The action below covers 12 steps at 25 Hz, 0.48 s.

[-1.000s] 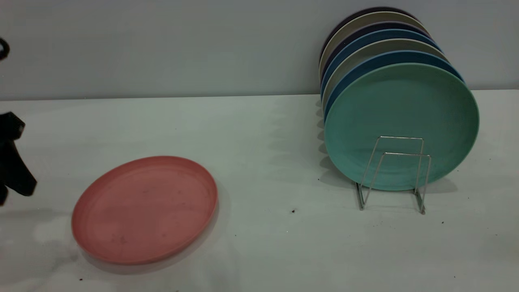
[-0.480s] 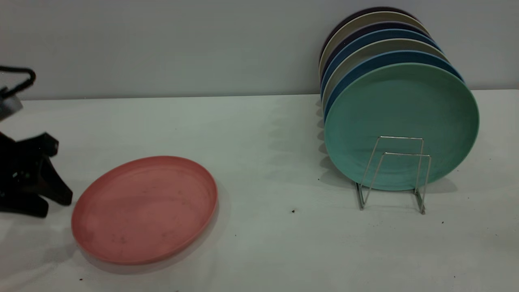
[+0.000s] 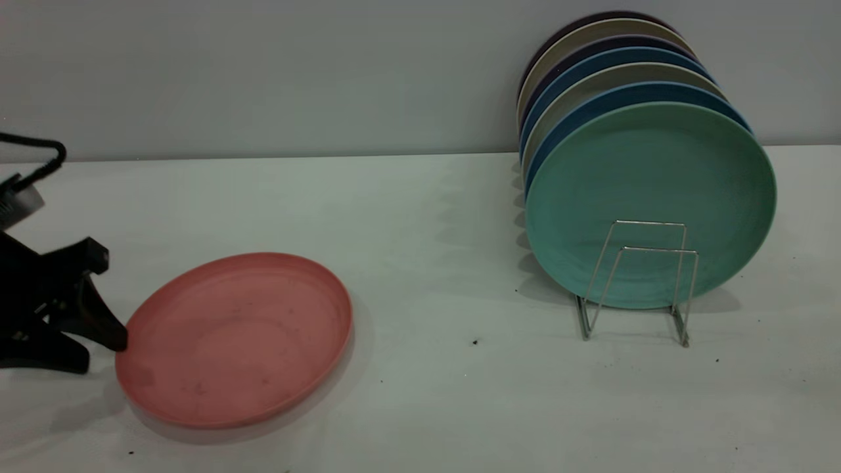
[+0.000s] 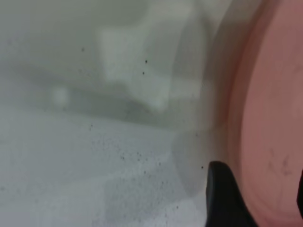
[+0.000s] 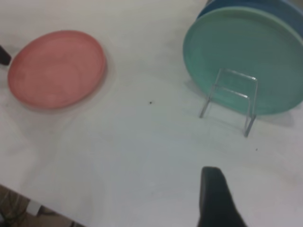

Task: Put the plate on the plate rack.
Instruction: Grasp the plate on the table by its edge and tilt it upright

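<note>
The salmon-pink plate's rim [image 3: 121, 368] is only just between the tips of my left gripper's open fingers, so I should keep moving them toward the plate's middle [image 3: 234, 339] until the plate's rim is deeper between them, and then close them.
The salmon-pink plate [image 3: 236, 338] lies flat on the white table at the front left. It also shows in the left wrist view [image 4: 270, 118] and the right wrist view [image 5: 57, 68]. My left gripper [image 3: 98, 353] is open, low at the plate's left edge. In its wrist view [image 4: 260, 194] one finger [image 4: 222, 198] is outside the rim and the other is over the plate's inside. The silver wire plate rack [image 3: 657, 249] stands at the right, also seen in the right wrist view [image 5: 236, 74]. My right gripper [image 5: 258, 189] is open and empty, high above the table's front.
The rack holds several upright plates. A teal-green plate [image 3: 650, 177] is frontmost, with blue and beige ones behind it up to the back wall. Two empty wire loops stand in front of the teal plate. Small dark specks dot the table [image 3: 427, 394].
My left gripper has come in from the left edge, moving right and down to the pink plate's left rim. The plate and rack have not moved.
</note>
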{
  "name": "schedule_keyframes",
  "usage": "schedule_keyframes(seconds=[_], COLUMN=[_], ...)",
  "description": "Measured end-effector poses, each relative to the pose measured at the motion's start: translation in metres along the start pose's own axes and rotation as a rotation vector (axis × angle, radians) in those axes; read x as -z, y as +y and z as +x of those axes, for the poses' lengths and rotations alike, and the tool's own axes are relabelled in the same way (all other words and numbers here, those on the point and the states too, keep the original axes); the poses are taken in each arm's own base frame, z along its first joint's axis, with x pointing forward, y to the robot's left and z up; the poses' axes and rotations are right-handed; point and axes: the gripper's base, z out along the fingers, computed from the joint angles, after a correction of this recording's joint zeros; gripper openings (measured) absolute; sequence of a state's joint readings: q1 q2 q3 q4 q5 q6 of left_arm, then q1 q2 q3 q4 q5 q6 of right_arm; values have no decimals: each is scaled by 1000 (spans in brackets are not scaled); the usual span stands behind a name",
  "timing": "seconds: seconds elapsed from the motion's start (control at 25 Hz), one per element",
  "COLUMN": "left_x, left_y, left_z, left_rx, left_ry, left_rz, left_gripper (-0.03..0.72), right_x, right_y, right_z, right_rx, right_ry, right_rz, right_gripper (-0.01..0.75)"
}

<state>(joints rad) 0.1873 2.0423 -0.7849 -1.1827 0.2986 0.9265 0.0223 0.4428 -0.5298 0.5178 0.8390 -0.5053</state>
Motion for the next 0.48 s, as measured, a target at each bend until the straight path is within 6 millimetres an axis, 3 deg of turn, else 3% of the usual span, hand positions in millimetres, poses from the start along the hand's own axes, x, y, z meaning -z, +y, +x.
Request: schedule_keyframes(seconds=[0.48], left_x=[-22], left_y=[2], left_z=[-1], left_rx=[51], left_ry=[-42], left_rz=[93], left_gripper=[406], right_x=[0], right_y=[-2], right_z=[-4], right_rx=[9], right_ry=[-45], right_rz=[25], right_gripper=[456])
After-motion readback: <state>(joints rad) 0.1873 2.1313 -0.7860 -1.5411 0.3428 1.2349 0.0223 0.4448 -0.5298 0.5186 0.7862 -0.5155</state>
